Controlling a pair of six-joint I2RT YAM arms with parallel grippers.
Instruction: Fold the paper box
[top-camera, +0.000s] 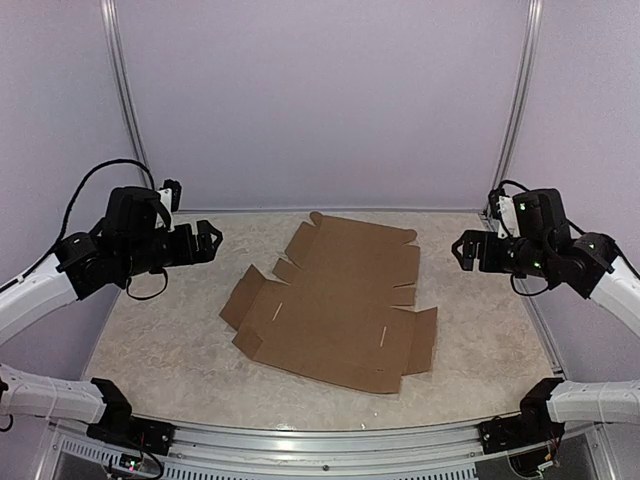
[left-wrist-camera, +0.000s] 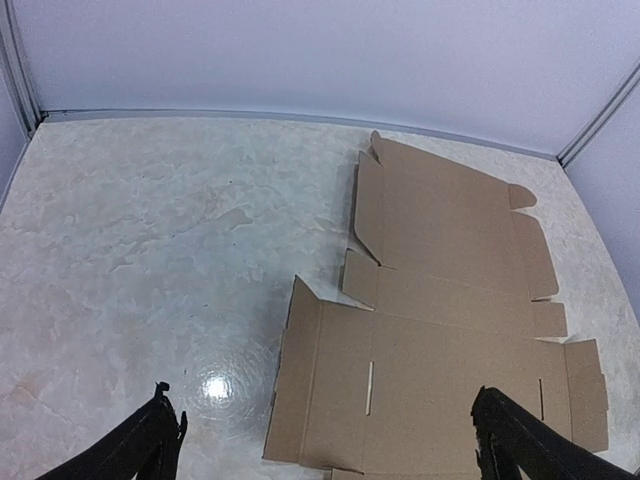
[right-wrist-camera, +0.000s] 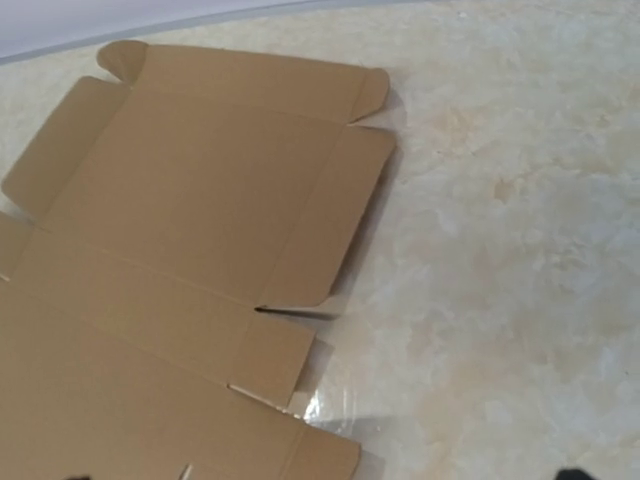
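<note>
The near corner tab of the paper box tilts up next to open tabletop (top-camera: 207, 346). My left gripper should next go toward that tab (top-camera: 247, 343) until its fingers are on both sides of it and close.
The paper box (top-camera: 335, 300) lies flat and unfolded in the middle of the table, a brown cardboard sheet with flaps, tabs and two slits. Its left side flaps curl up slightly. My left gripper (top-camera: 208, 243) hangs in the air to the left of the box, open and empty. In the left wrist view its black fingertips (left-wrist-camera: 160, 440) stand wide apart at the bottom edge, the left one over bare table. My right gripper (top-camera: 463, 250) hangs in the air to the right of the box, open and empty. The right wrist view shows the box (right-wrist-camera: 180, 230); its fingers barely show at the bottom edge.
The beige marbled tabletop (top-camera: 160, 330) is bounded by pale walls at the back and sides. A metal rail (top-camera: 330, 440) runs along the near edge, with both arm bases at its ends. Black cables loop behind each wrist.
</note>
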